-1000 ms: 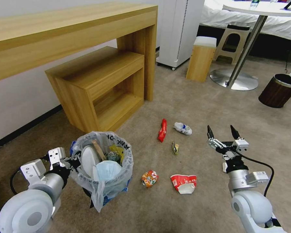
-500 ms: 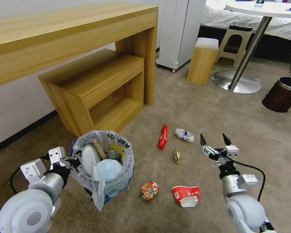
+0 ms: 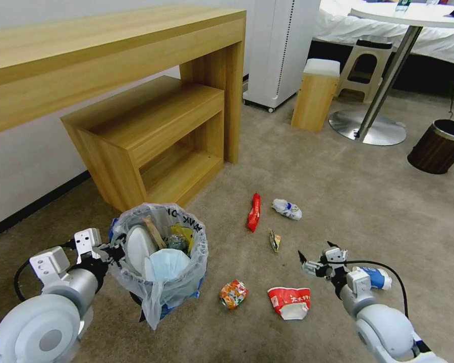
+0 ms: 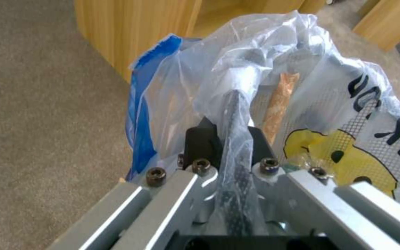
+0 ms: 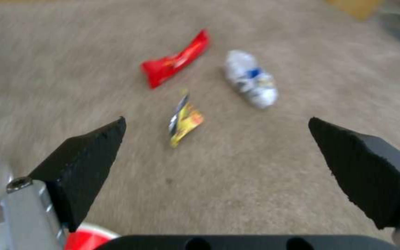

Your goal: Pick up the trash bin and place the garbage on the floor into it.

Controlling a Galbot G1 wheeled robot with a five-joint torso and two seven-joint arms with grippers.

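My gripper will lift the crushed red packet point(image 3: 290, 300), which lies flattened with its white end point(image 3: 294, 311) bent out. Because of that, the packet will stay flat and stick out stiffly as I lift it.
The blue trash bin point(image 3: 159, 282), lined with a crinkly printed bag point(image 4: 348, 104), stands on the beige floor point(image 3: 338, 191) at my lower left. It holds a white slipper point(image 3: 138, 247), a pale blue mask point(image 3: 167, 264) and a wooden stick point(image 3: 154, 232). My left gripper point(image 3: 113, 250) point(image 4: 230, 132) is shut on the bin's bagged rim. Garbage lies to its right: a red wrapper point(image 3: 253, 212) point(image 5: 174, 62), a crumpled white piece point(image 3: 287, 208) point(image 5: 251, 81), a small yellow wrapper point(image 3: 274, 240) point(image 5: 184, 121), a crumpled orange wrapper point(image 3: 233, 294) and a crushed red-and-white packet. My right gripper point(image 3: 317, 251) point(image 5: 216, 123) hangs open low over the carpet, just right of the red-and-white packet.
A wooden desk point(image 3: 111, 55) with a low shelf unit point(image 3: 151, 136) stands behind the bin. Farther back are a white appliance point(image 3: 280, 45), a wooden stool point(image 3: 315, 93), a round table's metal base point(image 3: 368, 132) and a brown bin point(image 3: 439, 146) at the right.
My right gripper has dropped and drawn back toward me, from beside the yellow wrapper to near the red-and-white packet, still open. The left gripper keeps its hold on the bin.
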